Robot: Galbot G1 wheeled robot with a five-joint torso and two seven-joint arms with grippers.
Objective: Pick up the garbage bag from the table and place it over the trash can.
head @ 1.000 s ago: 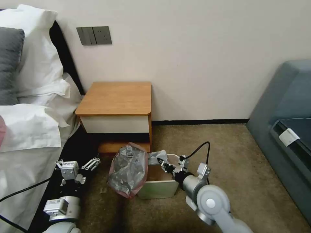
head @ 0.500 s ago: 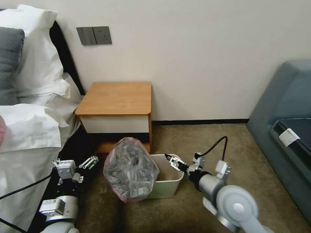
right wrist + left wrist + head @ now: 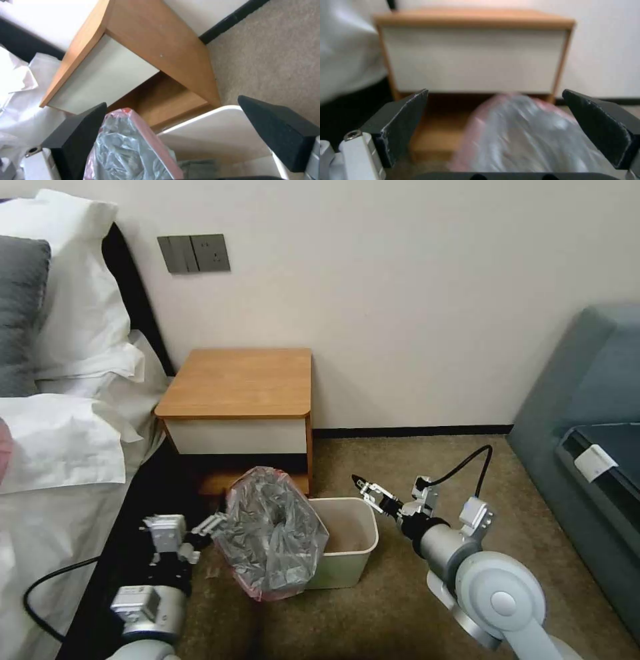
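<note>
My gripper will pull the garbage bag, and its pink edge will spread across the trash can's uncovered end, since the bag hangs in loose, crumpled folds [image 3: 276,528].
The garbage bag [image 3: 270,533], crinkly grey with a pinkish-red edge, hangs bunched over the left end of the beige trash can [image 3: 348,573] on the carpet. The can's right half stands uncovered. My left gripper [image 3: 212,525] is open at the bag's left side, and its wrist view shows the bag [image 3: 526,130] just ahead between the spread fingers. My right gripper [image 3: 365,487] is open above the can's far right corner, holding nothing. In its wrist view the bag [image 3: 126,147] and the can [image 3: 216,135] lie below. The table [image 3: 240,380] stands behind with a bare top.
A bed with white bedding [image 3: 60,447] lies close on the left, beside my left arm. A grey-blue sofa [image 3: 587,433] stands at the right. Open carpet [image 3: 413,460] lies between the can and the sofa. The wall is behind the table.
My right gripper has drawn back to the right and upward from the can's inside. My left gripper has moved right up to the bag. The bag has settled on the can's left end.
</note>
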